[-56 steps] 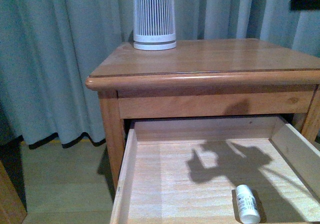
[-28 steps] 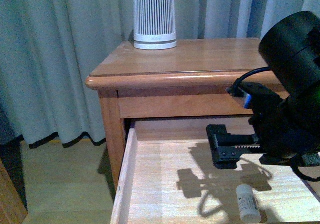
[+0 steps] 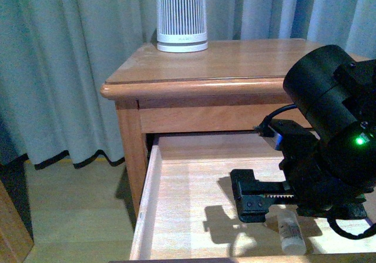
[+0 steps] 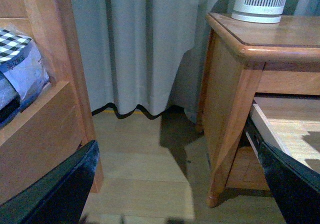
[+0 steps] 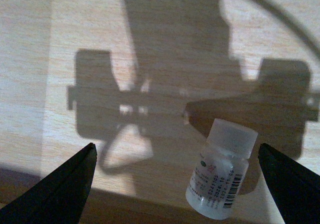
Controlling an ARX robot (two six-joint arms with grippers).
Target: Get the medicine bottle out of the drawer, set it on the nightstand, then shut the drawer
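Note:
My gripper is yet to place the medicine bottle (image 3: 291, 232), which lies (image 5: 220, 170) on its side in the drawer, so the bottle will rest lying down on the nightstand.
The small white medicine bottle (image 3: 291, 232) lies on its side on the pale floor of the open drawer (image 3: 188, 186), near its front right. My right gripper (image 3: 276, 207) hangs open just above the bottle. In the right wrist view the bottle (image 5: 220, 171) with its barcode label lies between my open fingers (image 5: 292, 184), nearer one of them, and my right gripper (image 5: 177, 184) holds nothing. The nightstand (image 3: 235, 60) has a glossy top. My left gripper (image 4: 175, 194) is open and empty, held up at about the height of the nightstand's top, in front of the gap beside the nightstand (image 4: 280, 39).
A tall white ribbed appliance (image 3: 181, 16) stands at the back of the nightstand top. Grey curtains (image 3: 70, 69) hang behind. In the left wrist view a wooden shelf unit (image 4: 45, 109) with a checked bag (image 4: 15, 59) stands opposite the nightstand, with wood floor (image 4: 145, 154) between them.
My right arm has come into view and moved down and forward over the open drawer, ending just above the bottle. The bottle has not moved.

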